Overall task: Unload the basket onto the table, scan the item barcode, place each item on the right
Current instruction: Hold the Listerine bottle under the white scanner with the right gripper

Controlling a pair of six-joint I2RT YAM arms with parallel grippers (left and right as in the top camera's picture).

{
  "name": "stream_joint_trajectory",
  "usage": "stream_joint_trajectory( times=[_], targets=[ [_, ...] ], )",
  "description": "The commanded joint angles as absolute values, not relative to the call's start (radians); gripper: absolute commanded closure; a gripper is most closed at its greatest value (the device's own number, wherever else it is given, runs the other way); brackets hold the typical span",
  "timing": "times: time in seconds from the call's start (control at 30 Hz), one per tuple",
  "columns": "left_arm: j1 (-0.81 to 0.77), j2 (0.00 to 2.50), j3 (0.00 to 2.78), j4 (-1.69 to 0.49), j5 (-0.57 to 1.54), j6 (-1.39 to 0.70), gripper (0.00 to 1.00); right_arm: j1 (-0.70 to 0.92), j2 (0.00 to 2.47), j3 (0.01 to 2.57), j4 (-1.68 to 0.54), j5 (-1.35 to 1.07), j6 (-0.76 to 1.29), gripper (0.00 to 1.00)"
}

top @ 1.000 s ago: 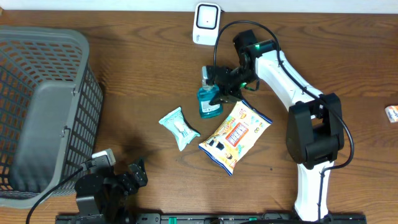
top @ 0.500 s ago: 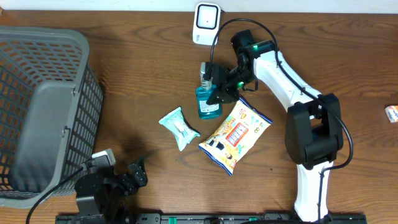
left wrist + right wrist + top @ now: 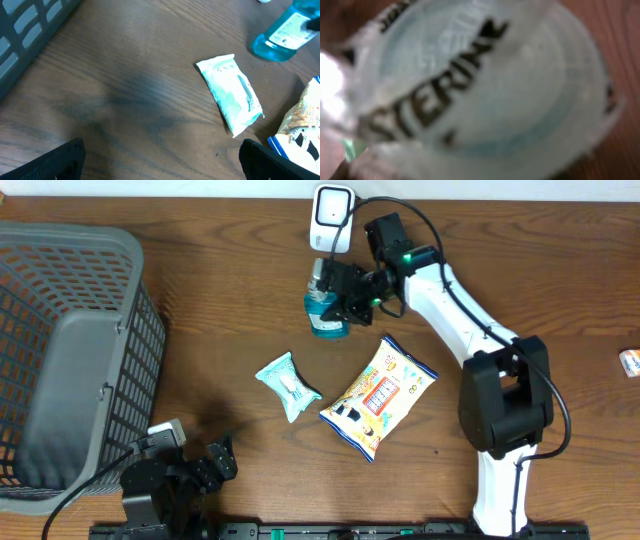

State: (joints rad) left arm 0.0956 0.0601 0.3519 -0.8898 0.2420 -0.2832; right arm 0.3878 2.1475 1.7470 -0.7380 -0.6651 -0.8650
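The bottle's white label (image 3: 326,323) faces away from the scanner, so next my right gripper stands the bottle on the wood (image 3: 288,326) behind the wipes packet and regrasps it.
A blue mouthwash bottle (image 3: 325,312) with a white label hangs tilted just below the white barcode scanner (image 3: 332,218) at the table's back edge. My right gripper (image 3: 347,292) is shut on the bottle from its right side. The bottle (image 3: 480,90) fills the right wrist view as a blur of label lettering and hides the fingers. In the left wrist view it (image 3: 287,32) shows at the top right. My left gripper (image 3: 165,170) is open low over bare wood near the front left, with nothing between its fingers.
A pale green wipes packet (image 3: 288,385) and a yellow snack bag (image 3: 378,397) lie mid-table. A grey mesh basket (image 3: 70,360) fills the left side. A small orange-and-white box (image 3: 630,362) sits at the right edge.
The right gripper closed on the bottle and carried it up and left off the table toward the scanner. The left arm has not moved.
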Motion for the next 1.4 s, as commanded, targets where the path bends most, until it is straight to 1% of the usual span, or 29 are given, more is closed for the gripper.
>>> stream_joint_trajectory(
  times=[0.0, 0.3, 0.37, 0.53, 0.67, 0.97, 1.33, 1.37],
  targets=[
    [0.1, 0.058, 0.353, -0.89, 0.254, -0.271, 0.02, 0.413, 2.094, 1.754, -0.702, -0.701, -0.779, 0.75],
    [0.1, 0.058, 0.353, -0.89, 0.254, -0.271, 0.02, 0.447, 2.107, 1.752, -0.654, -0.699, -0.756, 0.75],
    [0.1, 0.058, 0.353, -0.89, 0.254, -0.271, 0.02, 0.448, 2.117, 1.752, -0.648, -0.698, -0.756, 0.73],
    [0.1, 0.058, 0.353, -0.89, 0.254, -0.271, 0.02, 0.45, 2.162, 1.752, -0.61, -0.698, -0.75, 0.73],
    [0.1, 0.058, 0.353, -0.89, 0.254, -0.271, 0.02, 0.453, 2.178, 1.752, -0.57, -0.697, -0.695, 0.71],
    [0.1, 0.058, 0.353, -0.89, 0.254, -0.271, 0.02, 0.462, 2.206, 1.75, -0.565, -0.698, -0.673, 0.68],
    [0.1, 0.058, 0.353, -0.89, 0.254, -0.271, 0.02, 0.461, 2.211, 1.75, -0.579, -0.683, -0.651, 0.62],
    [0.1, 0.058, 0.353, -0.89, 0.254, -0.271, 0.02, 0.46, 2.211, 1.75, -0.581, -0.683, -0.651, 0.57]
  ],
)
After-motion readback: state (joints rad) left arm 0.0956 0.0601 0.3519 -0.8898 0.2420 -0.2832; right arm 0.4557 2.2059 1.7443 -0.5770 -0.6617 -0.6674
